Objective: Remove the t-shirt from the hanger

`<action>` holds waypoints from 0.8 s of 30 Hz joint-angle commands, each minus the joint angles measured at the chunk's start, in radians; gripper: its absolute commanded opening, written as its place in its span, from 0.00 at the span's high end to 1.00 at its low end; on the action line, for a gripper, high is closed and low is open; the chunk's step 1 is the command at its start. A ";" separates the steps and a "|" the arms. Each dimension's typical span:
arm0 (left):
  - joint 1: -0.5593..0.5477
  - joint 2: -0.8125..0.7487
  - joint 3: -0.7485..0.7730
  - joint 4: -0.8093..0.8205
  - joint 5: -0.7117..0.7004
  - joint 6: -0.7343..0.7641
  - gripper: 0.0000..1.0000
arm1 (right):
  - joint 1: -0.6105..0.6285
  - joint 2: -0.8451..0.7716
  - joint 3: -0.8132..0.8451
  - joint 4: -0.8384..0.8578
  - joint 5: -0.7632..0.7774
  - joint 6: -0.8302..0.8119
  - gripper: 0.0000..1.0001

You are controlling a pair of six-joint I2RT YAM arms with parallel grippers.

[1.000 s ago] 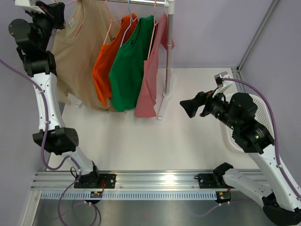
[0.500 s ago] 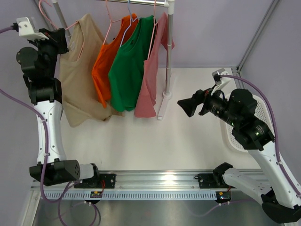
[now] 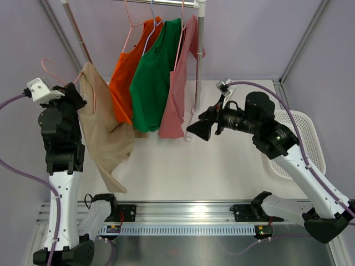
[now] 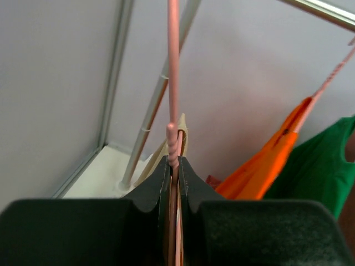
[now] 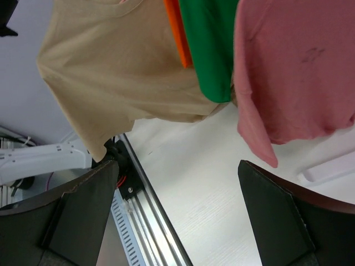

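The beige t-shirt's hem [image 3: 115,182] hangs far away from my right gripper. Next, my left gripper swings the hanger [image 3: 46,68] closer first, so that my right gripper can then pull the hem.
My left gripper [image 3: 76,93] is shut on a pink wire hanger [image 3: 51,69] that carries a beige t-shirt [image 3: 102,136]. It holds them off the rack, at the left, above the table. In the left wrist view the hanger's stem [image 4: 173,83] rises from between the closed jaws of my left gripper [image 4: 173,162]. My right gripper [image 3: 201,129] is open and empty, mid-air to the right of the hanging shirts. Its view shows the beige t-shirt [image 5: 119,72] ahead at upper left.
A clothes rack [image 3: 199,61] stands at the back with an orange shirt [image 3: 125,72], a green shirt [image 3: 152,77] and a pink shirt [image 3: 177,94] on hangers. A white basket [image 3: 302,138] sits at the right. The rail [image 3: 183,213] runs along the near edge.
My left arm has brought the hanger and beige t-shirt down and away from the rack toward the near left. My right arm has moved left toward the shirts.
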 commanded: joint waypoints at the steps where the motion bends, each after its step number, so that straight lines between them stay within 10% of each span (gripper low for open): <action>1: -0.034 0.008 0.007 -0.010 -0.242 -0.008 1.00 | 0.071 0.020 0.019 0.041 -0.026 -0.052 0.00; 13: -0.219 0.257 0.191 -0.139 -0.896 0.030 1.00 | 0.338 0.175 -0.016 0.357 0.042 -0.149 0.01; 24: -0.414 0.269 0.163 -0.140 -1.094 0.044 1.00 | 0.467 0.390 -0.090 0.812 0.247 -0.161 0.00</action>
